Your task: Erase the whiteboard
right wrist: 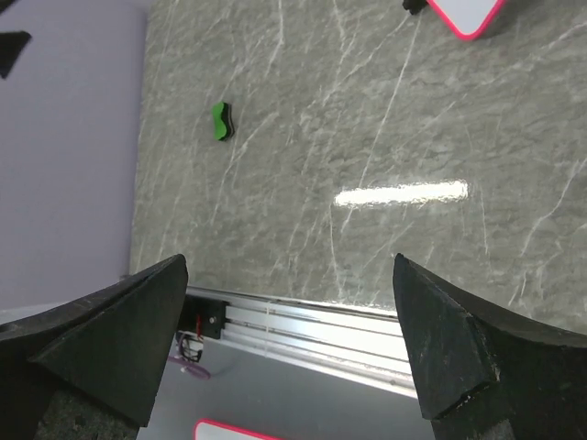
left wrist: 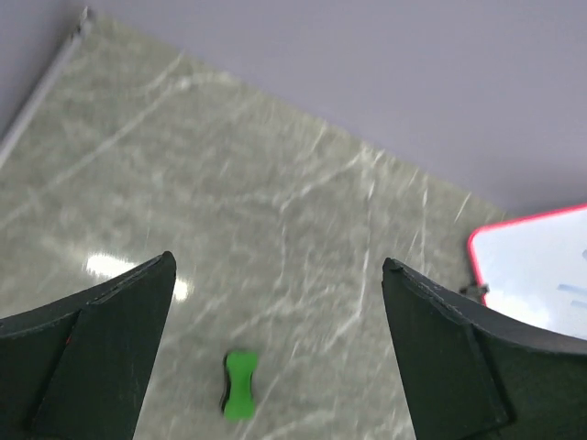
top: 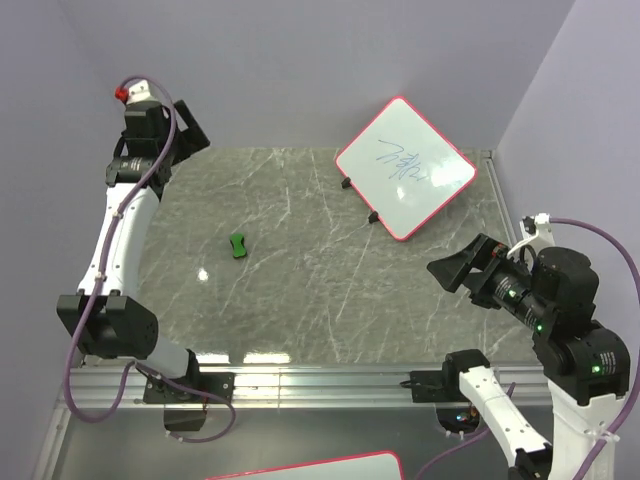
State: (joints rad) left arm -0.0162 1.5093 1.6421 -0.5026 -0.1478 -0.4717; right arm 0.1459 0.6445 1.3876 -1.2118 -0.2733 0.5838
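I should pick up the green eraser [top: 238,246] with my left gripper while my right gripper moves to the whiteboard's corner [top: 472,171], because the eraser is far from my right gripper.
The whiteboard [top: 405,167] is square with a pink-red rim and blue scribble. It stands tilted on small black feet at the back right of the marble table. Its corner also shows in the left wrist view [left wrist: 537,270] and in the right wrist view [right wrist: 463,14]. A small green eraser block [top: 238,244] lies on the table left of centre, and it shows in both wrist views [left wrist: 239,385] [right wrist: 222,122]. My left gripper [top: 195,128] [left wrist: 278,261] is open and empty, high at the back left. My right gripper [top: 450,268] [right wrist: 289,261] is open and empty, above the table's right front.
An aluminium rail [top: 330,380] runs along the table's near edge and also shows in the right wrist view [right wrist: 303,321]. A thin sliver of another pink-rimmed board [top: 310,465] lies below it. Purple walls enclose the back and sides.
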